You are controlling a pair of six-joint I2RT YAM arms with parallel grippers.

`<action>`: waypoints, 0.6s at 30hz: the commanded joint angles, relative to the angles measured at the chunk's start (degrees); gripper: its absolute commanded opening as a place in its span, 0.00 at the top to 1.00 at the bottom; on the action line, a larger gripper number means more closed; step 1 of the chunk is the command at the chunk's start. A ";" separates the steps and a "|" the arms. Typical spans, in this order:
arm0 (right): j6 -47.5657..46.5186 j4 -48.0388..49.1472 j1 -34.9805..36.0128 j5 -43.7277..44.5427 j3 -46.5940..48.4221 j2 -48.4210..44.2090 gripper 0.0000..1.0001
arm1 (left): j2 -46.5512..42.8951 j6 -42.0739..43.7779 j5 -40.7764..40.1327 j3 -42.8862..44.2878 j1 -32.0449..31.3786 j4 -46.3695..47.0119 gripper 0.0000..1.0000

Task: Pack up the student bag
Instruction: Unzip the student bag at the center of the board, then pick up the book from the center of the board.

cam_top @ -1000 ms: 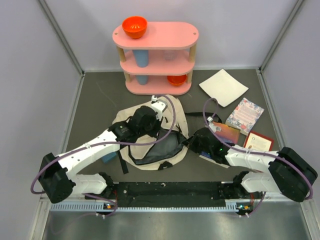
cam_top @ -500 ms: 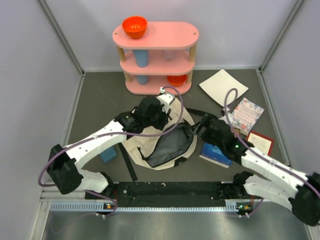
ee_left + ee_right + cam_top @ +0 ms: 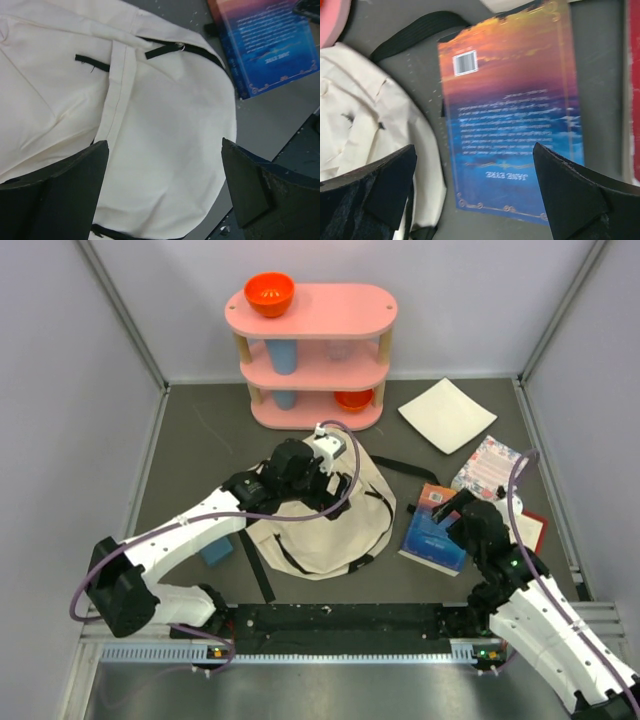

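Observation:
The book is lying flat and its cover point(image 3: 432, 530) is wider than my right gripper's fingers, so my left gripper should leave the bag and grab the book's edge point(image 3: 411, 524) next to the bag.
The cream student bag point(image 3: 335, 525) lies slumped flat on the dark table, black straps trailing from it. My left gripper point(image 3: 316, 478) hovers open just above the bag's upper part. In the left wrist view the gripper point(image 3: 164, 150) has only cream fabric point(image 3: 150, 100) under its wide-apart jaws. My right gripper point(image 3: 468, 528) is open over a blue-and-orange book point(image 3: 432, 532) lying to the right of the bag. The right wrist view puts this gripper point(image 3: 474, 150) above the book's back cover point(image 3: 515, 125), beside the bag's edge point(image 3: 365, 110). Neither gripper holds anything.
A pink three-tier shelf point(image 3: 312, 355) with an orange bowl point(image 3: 269, 293) on top stands at the back. A white square sheet point(image 3: 447, 415), a floral book point(image 3: 490, 468) and a red-edged book point(image 3: 528, 528) lie at the right. A blue block point(image 3: 215, 552) sits left of the bag.
Both grippers have opened and let go of the bag, whose held-open mouth has dropped flat. The right arm has pulled back to the right, over the blue book.

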 commanded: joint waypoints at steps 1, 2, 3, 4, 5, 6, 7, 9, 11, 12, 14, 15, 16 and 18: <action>-4.90 -1.95 -7.31 -2.95 1.67 1.61 0.01 | 0.62 -2.95 5.20 4.63 0.01 6.48 0.01; -6.32 -1.86 -8.99 -6.45 2.55 3.71 0.01 | 1.15 -3.74 5.81 5.15 0.10 7.44 0.01; -7.90 -2.03 -10.92 -8.13 4.30 4.86 0.01 | 2.46 -4.10 6.43 6.29 -0.07 8.93 0.01; -10.53 -2.03 -13.90 -9.72 5.18 5.74 0.01 | 3.43 -4.62 7.04 6.74 -0.16 9.99 0.01; -11.78 -2.03 -15.41 -12.08 5.89 6.53 0.01 | 4.39 -5.50 7.49 7.44 -0.25 10.70 0.01; -12.74 -2.03 -16.56 -13.06 7.03 7.58 0.01 | 6.40 -6.12 7.66 9.10 -0.51 11.75 0.01; -14.32 -2.03 -17.53 -13.86 7.56 7.86 0.01 | 7.38 -6.56 8.01 9.99 -0.69 12.28 0.01; -15.30 -2.12 -19.20 -15.44 8.87 7.86 0.01 | 9.84 -7.88 8.11 12.88 -1.22 12.46 0.01; -15.39 -2.04 -19.38 -16.23 9.15 7.16 0.01 | 10.81 -8.67 6.97 13.94 -1.92 14.56 0.01; -15.04 -2.03 -19.47 -16.41 9.15 6.81 0.01 | 11.52 -8.93 6.44 14.73 -2.10 14.92 0.01; -14.43 -2.12 -19.47 -17.28 9.06 5.75 0.01 | 12.13 -10.42 4.69 15.53 -2.10 15.10 0.01; -14.51 -2.38 -19.38 -17.55 9.15 5.40 0.01 | 12.40 -10.78 2.94 15.79 -2.10 15.62 0.01; -14.16 -2.73 -19.38 -17.56 9.23 4.61 0.01 | 12.49 -10.95 2.40 15.71 -2.01 16.41 0.01; -13.72 -3.44 -19.47 -17.38 9.41 3.65 0.01 | 13.27 -11.13 1.87 15.88 -2.01 19.48 0.01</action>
